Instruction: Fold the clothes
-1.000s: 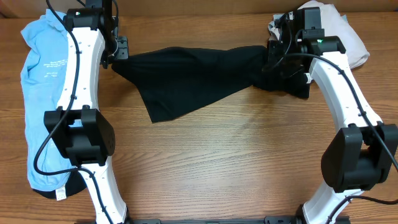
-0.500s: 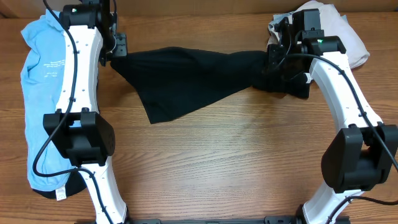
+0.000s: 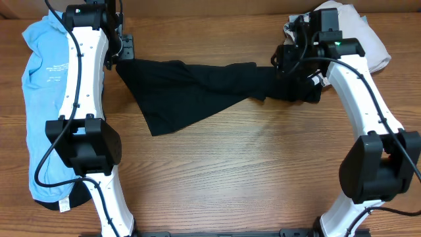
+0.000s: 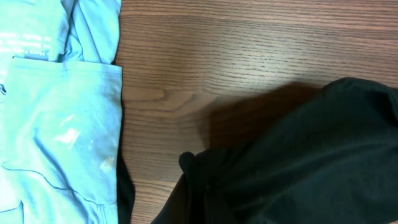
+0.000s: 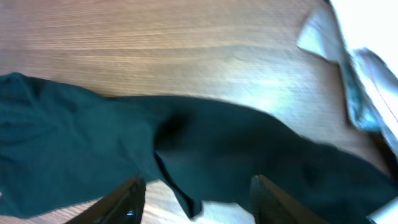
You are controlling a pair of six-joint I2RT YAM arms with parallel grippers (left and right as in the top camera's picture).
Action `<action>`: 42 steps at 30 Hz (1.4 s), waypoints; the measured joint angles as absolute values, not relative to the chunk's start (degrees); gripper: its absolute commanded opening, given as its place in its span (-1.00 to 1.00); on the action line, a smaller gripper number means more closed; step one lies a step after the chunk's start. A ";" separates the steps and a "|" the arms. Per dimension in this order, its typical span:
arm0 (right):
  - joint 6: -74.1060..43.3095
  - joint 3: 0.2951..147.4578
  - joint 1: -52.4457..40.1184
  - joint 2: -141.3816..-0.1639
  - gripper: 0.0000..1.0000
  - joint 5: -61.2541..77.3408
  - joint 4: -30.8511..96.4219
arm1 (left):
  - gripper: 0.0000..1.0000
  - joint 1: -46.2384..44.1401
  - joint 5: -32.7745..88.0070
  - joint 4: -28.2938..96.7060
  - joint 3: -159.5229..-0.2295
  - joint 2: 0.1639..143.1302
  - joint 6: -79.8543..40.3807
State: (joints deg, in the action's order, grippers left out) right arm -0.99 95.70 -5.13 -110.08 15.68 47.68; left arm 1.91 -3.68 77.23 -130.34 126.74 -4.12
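My right gripper should keep going, because the black garment's free far corner (image 3: pixel 254 65) is clear beside its open fingers. It should move on toward that corner until the fingers close on it.
A large black garment (image 3: pixel 197 85) lies stretched across the far part of the table. My left gripper (image 3: pixel 123 58) is shut on its left corner; in the left wrist view the black cloth (image 4: pixel 298 155) fills the lower right and hides the fingers. My right gripper (image 3: pixel 288 66) hangs over the bunched right end. Its fingers (image 5: pixel 127 200) stand wide apart, open, with the black cloth (image 5: pixel 249 149) lying slack below and between them. A small white tag (image 3: pixel 320 79) shows at that end.
A light blue printed tee (image 3: pixel 39 99) lies along the left edge, beside the left arm, also in the left wrist view (image 4: pixel 56 112). Beige clothes (image 3: pixel 362 33) are piled at the far right corner, seen in the right wrist view (image 5: pixel 367 37). Bare wood (image 3: pixel 250 171) spans the front.
My right gripper has opened and let go of the black garment. Its right end has dropped and slackened toward the left. The left gripper keeps its hold and has barely moved.
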 measured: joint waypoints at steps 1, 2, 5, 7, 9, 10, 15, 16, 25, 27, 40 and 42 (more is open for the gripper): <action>-0.73 95.79 -5.67 -110.69 0.23 15.92 46.63 | -0.92 1.91 -3.66 77.23 -130.34 126.74 -4.12; -0.49 95.92 -6.31 -111.53 0.22 16.21 45.01 | -0.92 1.91 -3.64 77.23 -130.34 126.74 -4.12; 0.01 96.12 -8.58 -114.91 0.23 16.64 41.85 | -0.92 1.91 -3.64 77.23 -130.34 126.74 -4.12; 0.23 96.12 -10.00 -117.05 0.22 16.78 41.19 | -0.92 1.91 -3.62 77.23 -130.34 126.74 -4.12; 0.67 96.12 -11.20 -118.98 0.22 16.80 41.12 | -0.92 1.91 -3.62 77.23 -130.34 126.74 -4.12; 0.80 96.12 -11.70 -119.74 0.21 16.91 41.04 | -0.92 1.91 -3.62 77.21 -130.34 126.74 -4.12; 1.30 96.12 -12.56 -121.27 0.12 17.15 39.42 | -0.92 1.91 -3.62 77.21 -130.34 126.74 -4.12; 1.41 96.12 -12.47 -121.27 0.11 17.17 38.96 | -0.92 1.91 -3.62 77.19 -130.34 126.74 -4.12; 1.50 96.12 -12.40 -121.27 -0.14 17.17 36.97 | -0.92 1.91 -3.44 76.23 -130.34 126.74 -4.12; 1.54 96.12 -12.40 -121.27 -0.23 17.17 36.58 | -0.92 1.91 -3.44 76.25 -130.34 126.74 -4.12; 0.97 97.86 -12.01 -121.25 -0.93 17.61 40.34 | -0.92 1.91 -3.44 76.31 -130.41 126.74 -4.12; 0.75 99.81 -11.38 -120.97 -0.92 17.65 43.05 | -0.92 1.91 -3.44 77.14 -130.93 126.74 -4.12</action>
